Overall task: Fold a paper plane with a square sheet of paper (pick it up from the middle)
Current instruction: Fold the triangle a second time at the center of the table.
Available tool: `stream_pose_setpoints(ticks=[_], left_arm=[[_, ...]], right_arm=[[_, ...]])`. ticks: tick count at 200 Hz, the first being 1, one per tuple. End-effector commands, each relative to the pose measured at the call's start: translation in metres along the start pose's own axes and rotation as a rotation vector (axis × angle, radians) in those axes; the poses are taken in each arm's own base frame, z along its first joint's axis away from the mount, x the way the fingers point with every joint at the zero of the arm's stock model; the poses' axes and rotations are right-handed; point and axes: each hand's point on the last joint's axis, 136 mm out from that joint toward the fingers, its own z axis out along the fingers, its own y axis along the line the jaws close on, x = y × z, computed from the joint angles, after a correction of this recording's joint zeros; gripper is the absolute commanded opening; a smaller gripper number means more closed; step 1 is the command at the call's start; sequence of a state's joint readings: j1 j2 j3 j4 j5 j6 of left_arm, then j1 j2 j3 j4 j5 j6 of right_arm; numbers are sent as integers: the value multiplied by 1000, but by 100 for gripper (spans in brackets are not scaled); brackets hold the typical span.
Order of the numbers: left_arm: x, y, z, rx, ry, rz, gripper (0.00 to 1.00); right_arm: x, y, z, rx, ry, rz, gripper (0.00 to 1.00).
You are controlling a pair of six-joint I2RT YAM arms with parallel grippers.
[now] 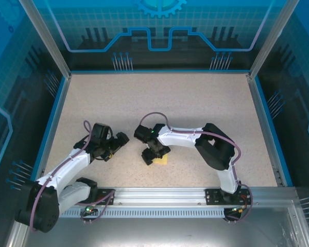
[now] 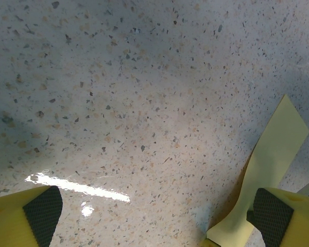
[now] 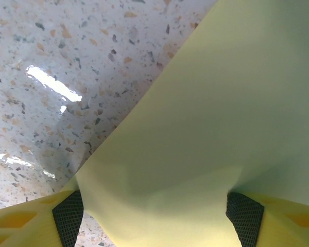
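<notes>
I should bring my left gripper over to hold the sheet's near side [image 1: 160, 161] first, because the square sheet [image 3: 159, 180] curves up loosely inside my open right gripper.
The square sheet of paper [image 1: 164, 161] is pale yellow and lies on the speckled table, mostly hidden under my right gripper [image 1: 153, 154]. In the right wrist view the sheet [image 3: 206, 118] spans the gap between the black pads [image 3: 68, 221] and bows up in a soft hump there. Its edges reach both pads, and the jaws of the right gripper [image 3: 157, 222] stand wide apart. My left gripper [image 1: 111, 150] hovers to the left, apart from the sheet. In its own view the left gripper [image 2: 157, 213] is open over bare table, with a strip of the yellow paper [image 2: 275, 149] rising beside its right pad [image 2: 270, 215].
The speckled table [image 1: 159, 103] is ringed by a blue rim [image 1: 51, 123] with posts at the back corners. A metal rail [image 1: 159, 195] carrying both arm bases runs along the near edge. Open table stretches behind both grippers.
</notes>
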State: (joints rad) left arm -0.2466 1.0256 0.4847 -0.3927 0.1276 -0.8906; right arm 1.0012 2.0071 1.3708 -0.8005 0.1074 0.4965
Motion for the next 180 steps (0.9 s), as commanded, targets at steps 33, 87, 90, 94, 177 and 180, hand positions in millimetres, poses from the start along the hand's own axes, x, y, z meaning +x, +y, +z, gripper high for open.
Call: stream_pose_setpoints(ticks=[33, 87, 90, 94, 177, 180], left_arm=[[6, 6, 0, -7, 28, -5, 99], [8, 8, 1, -9, 34, -7, 99], [8, 7, 1, -9, 33, -6, 99], [8, 8, 1, -9, 35, -6, 99], [21, -25, 1, 169, 121, 50, 92], [23, -28, 0, 190, 131, 55, 91]], right_arm=[[26, -13, 41, -59, 123, 30, 76], [26, -20, 44, -165, 127, 46, 77], [26, -22, 44, -161, 127, 49, 77], [26, -23, 45, -160, 128, 49, 77], [22, -18, 45, -305, 96, 8, 71], [20, -17, 44, -326, 87, 6, 71]])
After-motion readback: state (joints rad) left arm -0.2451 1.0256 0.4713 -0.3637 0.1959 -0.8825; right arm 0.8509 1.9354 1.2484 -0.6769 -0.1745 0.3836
